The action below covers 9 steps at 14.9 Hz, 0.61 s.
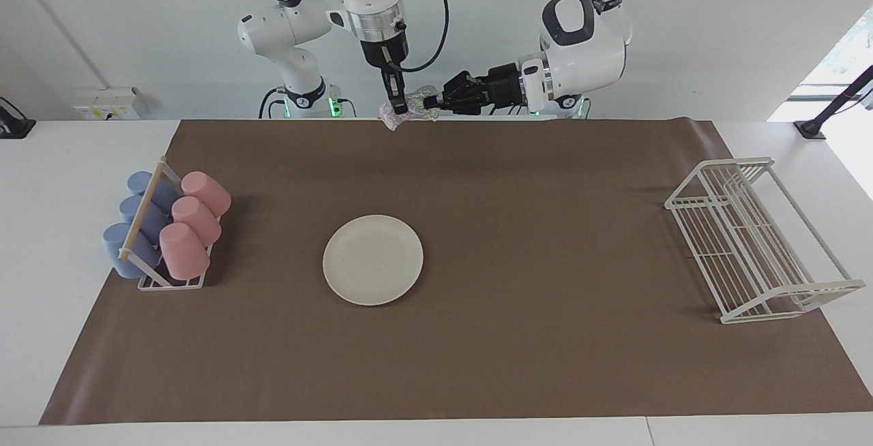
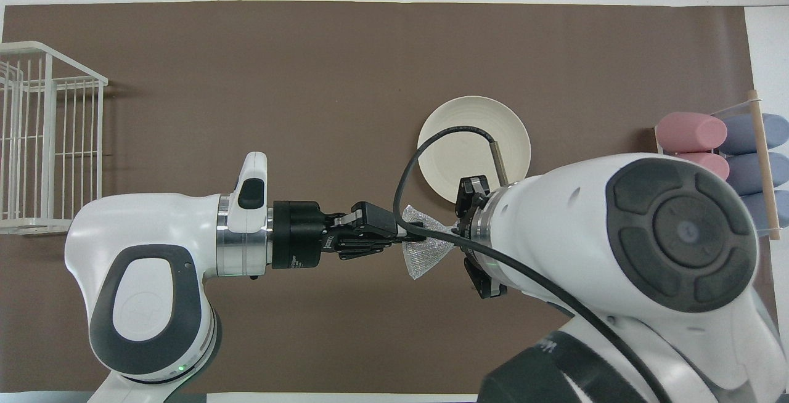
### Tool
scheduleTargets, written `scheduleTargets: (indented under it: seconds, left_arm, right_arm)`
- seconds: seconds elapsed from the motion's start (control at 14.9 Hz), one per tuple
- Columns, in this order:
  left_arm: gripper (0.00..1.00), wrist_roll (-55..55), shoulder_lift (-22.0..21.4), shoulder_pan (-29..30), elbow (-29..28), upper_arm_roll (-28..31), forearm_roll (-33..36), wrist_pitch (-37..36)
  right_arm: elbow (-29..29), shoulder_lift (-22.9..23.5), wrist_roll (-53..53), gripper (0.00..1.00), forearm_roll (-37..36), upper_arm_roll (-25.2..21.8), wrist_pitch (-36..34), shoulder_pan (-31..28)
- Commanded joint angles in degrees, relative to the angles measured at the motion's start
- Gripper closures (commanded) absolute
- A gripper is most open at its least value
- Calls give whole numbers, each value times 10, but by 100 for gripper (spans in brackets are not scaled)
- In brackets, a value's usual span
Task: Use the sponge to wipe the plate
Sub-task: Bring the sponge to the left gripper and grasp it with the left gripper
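My right gripper should back away and my left gripper should take the sponge (image 2: 426, 244) to the white wire dish rack (image 1: 757, 245), because the rack stands too far away for my right gripper to reach.
The cream-white plate (image 1: 373, 259) lies flat on the brown mat near the table's middle; it also shows in the overhead view (image 2: 487, 129), partly covered by the right arm. The silvery-grey sponge (image 1: 414, 114) hangs in the air over the mat's edge nearest the robots, pinched into a bow-tie shape in the overhead view (image 2: 426, 254). My right gripper (image 1: 397, 109) points down and is shut on one end of it. My left gripper (image 1: 430, 101) reaches in level from the side and meets the sponge's other end (image 2: 412, 238).
A rack with blue and pink cups (image 1: 167, 228) stands at the right arm's end of the mat. A white wire dish rack (image 1: 750, 241) stands at the left arm's end. The brown mat (image 1: 545, 337) covers most of the table.
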Motion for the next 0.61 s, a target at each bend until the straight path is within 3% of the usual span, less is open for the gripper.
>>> scheduleTargets:
  seconds: [0.0, 0.13, 0.2, 0.54]
  left_arm:
    - [100, -12, -2, -7, -4, 7, -8, 8]
    - [100, -14, -5, -6, -3, 8, -8, 4]
    - [100, -16, -6, -5, -4, 11, -7, -4]
    - [100, -25, -8, 3, -8, 13, 12, -4]
  right_arm:
    - [9, 3, -7, 100, -14, 0, -7, -3]
    - [8, -2, -61, 29, -14, 0, -33, -7]
    - [8, -3, -100, 0, -17, -1, -48, -14]
    - [10, -13, -354, 0, -17, -10, -102, -84]
